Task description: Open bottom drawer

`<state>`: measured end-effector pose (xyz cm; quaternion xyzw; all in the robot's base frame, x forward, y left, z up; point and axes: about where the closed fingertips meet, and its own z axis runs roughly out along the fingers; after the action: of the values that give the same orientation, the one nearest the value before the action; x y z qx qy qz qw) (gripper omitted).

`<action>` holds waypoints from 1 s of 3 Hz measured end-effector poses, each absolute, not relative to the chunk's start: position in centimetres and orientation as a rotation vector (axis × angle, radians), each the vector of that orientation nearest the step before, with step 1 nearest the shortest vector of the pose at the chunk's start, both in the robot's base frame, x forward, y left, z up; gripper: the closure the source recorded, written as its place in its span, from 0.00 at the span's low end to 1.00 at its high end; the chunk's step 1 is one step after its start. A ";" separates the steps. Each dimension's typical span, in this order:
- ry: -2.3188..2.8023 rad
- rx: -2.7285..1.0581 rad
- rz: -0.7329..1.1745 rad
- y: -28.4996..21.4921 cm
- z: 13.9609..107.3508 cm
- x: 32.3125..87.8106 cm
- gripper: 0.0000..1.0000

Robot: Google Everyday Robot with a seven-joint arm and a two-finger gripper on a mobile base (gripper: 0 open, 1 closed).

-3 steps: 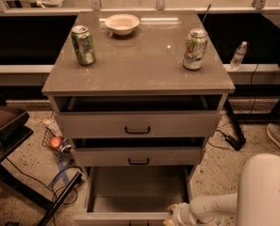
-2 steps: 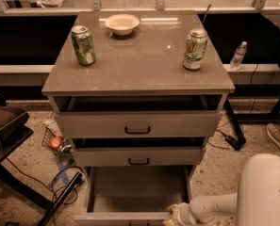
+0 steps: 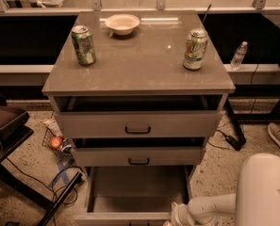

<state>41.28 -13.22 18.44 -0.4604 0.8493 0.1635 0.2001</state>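
I see that the bottom drawer's side (image 3: 89, 177) still goes back under the drawer above, so I expect the bottom drawer to slide farther straight out when I pull.
The grey-beige cabinet (image 3: 139, 74) has three drawers. The bottom drawer (image 3: 137, 192) is pulled far out, and its plain grey interior shows. Its front panel lies at the frame's bottom edge and its handle is cut off. The two taller drawers (image 3: 137, 125) (image 3: 138, 157) above it stand slightly out, each with a black handle. My gripper (image 3: 173, 219) is at the bottom edge, at the right end of the bottom drawer's front. The white arm (image 3: 210, 206) leads to it from the right.
On the cabinet top stand a green can (image 3: 83, 44), a white bowl (image 3: 122, 24) and a second can (image 3: 195, 49). A plastic bottle (image 3: 238, 55) stands at the right. Cables and a basket (image 3: 56, 142) lie on the floor at the left. A dark chair (image 3: 3, 121) is at far left.
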 end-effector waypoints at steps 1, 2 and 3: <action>2.374 -1.287 0.457 -13.2 18.4 41.3 0.00; 2.384 -1.352 0.376 -13.1 20.7 42.0 0.00; 2.366 -1.509 0.197 -13.0 26.9 44.8 0.25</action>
<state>44.79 -13.02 26.95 -0.5291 0.8298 0.0692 0.1634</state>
